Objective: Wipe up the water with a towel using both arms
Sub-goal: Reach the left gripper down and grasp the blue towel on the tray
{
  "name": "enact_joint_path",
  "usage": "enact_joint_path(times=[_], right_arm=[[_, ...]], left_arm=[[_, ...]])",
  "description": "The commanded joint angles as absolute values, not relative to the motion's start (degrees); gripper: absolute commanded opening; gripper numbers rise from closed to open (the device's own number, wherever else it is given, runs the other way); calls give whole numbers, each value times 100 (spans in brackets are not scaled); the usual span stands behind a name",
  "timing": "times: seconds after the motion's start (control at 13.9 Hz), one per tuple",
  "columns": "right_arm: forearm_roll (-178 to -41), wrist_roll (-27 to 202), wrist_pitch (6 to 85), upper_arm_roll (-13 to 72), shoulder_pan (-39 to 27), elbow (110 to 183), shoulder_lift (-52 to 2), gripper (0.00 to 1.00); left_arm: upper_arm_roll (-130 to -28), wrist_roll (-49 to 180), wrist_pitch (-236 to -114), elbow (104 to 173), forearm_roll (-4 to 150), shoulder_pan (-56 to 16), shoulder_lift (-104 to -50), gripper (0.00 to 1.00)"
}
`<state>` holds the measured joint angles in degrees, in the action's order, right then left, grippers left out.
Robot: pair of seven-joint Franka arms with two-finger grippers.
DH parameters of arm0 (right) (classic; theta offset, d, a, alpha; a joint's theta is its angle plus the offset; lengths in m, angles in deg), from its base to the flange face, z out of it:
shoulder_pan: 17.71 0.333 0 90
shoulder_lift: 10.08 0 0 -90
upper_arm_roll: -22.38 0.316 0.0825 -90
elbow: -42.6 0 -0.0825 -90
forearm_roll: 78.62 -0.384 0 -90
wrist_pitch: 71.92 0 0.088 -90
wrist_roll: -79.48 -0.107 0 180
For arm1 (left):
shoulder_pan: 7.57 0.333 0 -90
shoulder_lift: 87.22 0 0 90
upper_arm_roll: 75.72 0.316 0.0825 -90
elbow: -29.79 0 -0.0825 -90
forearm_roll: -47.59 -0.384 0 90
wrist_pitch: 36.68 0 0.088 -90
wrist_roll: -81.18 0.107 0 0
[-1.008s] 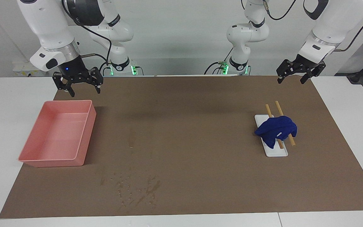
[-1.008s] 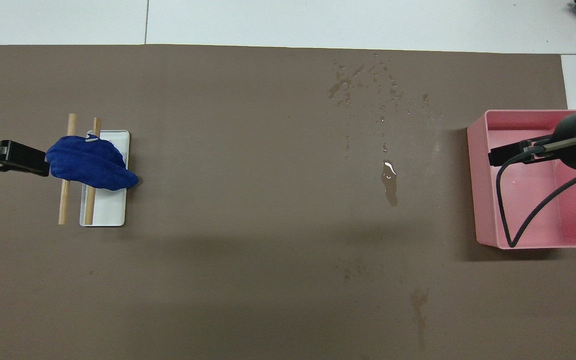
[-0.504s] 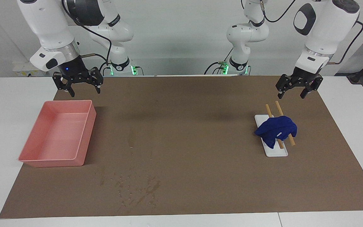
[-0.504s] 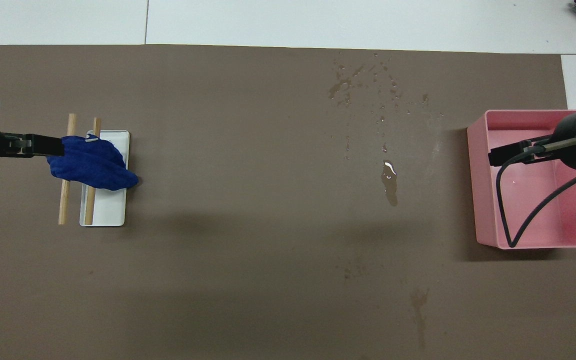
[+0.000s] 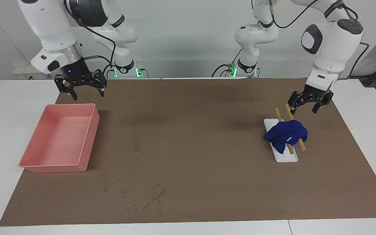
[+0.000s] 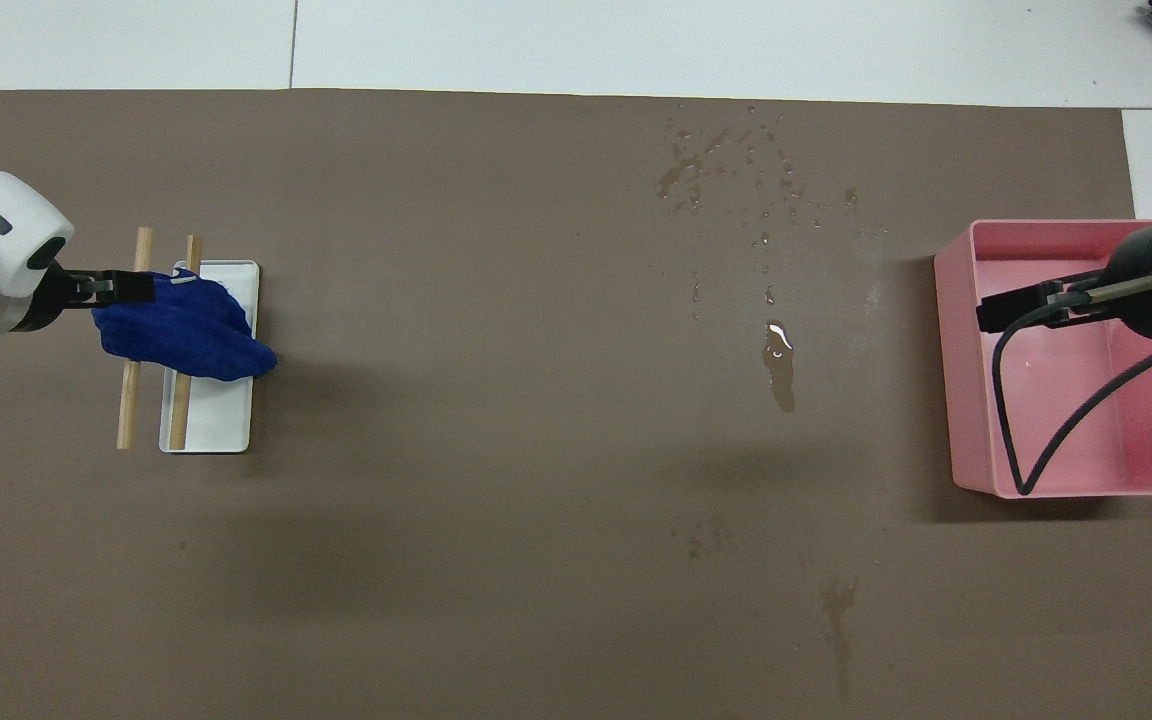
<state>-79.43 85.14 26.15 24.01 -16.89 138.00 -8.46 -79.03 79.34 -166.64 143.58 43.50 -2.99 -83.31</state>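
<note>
The blue towel [image 5: 287,134] is bunched up on the wooden sticks under the open fingers of my left gripper. I should keep moving down until the fingers close on the towel's robot-side end [image 5: 295,124].
The blue towel [image 5: 287,134] lies bunched on two wooden sticks [image 5: 288,112] across a small white tray [image 5: 287,156], toward the left arm's end of the table. My left gripper [image 5: 306,107] is open and hangs well above the sticks at the towel's robot-side end, apart from the cloth. In the overhead view the left gripper [image 6: 121,288] overlaps the towel's [image 6: 186,330] edge. The water [image 5: 136,143] is a faint dark streak on the brown mat, with a pale glint in the overhead view [image 6: 781,365]. My right gripper [image 5: 84,88] is open and empty, waiting in the air over the pink bin's robot-side edge.
A pink bin [image 5: 88,143] stands at the right arm's end of the mat, and it also shows in the overhead view [image 6: 946,370]. Dark speckled splatter marks [image 5: 139,195] lie farther from the robots than the water. A brown mat [image 5: 207,107] covers the table.
My left gripper has come down and moved a little closer to the towel. The right arm has not moved.
</note>
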Motion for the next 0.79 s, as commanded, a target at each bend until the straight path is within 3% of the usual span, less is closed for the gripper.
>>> enact_joint_path(times=[0.0,0.36,0.43,0.72], right_arm=[[-7977,8432,2643,2405,-1691,13831,-824,100],[-7968,8432,2643,2405,-1691,13831,-824,100],[-7968,8432,2643,2405,-1691,13831,-824,100],[-7968,8432,2643,2405,-1691,13831,-824,100]], left_arm=[[-7941,7460,-16834,14492,4144,-318,-8362,100],[-7941,7204,-17246,15010,4144,-344,-8449,90],[-7941,7204,-17238,15038,4144,-344,-8458,80],[-7932,7204,-17010,14845,4118,-362,-8415,0]])
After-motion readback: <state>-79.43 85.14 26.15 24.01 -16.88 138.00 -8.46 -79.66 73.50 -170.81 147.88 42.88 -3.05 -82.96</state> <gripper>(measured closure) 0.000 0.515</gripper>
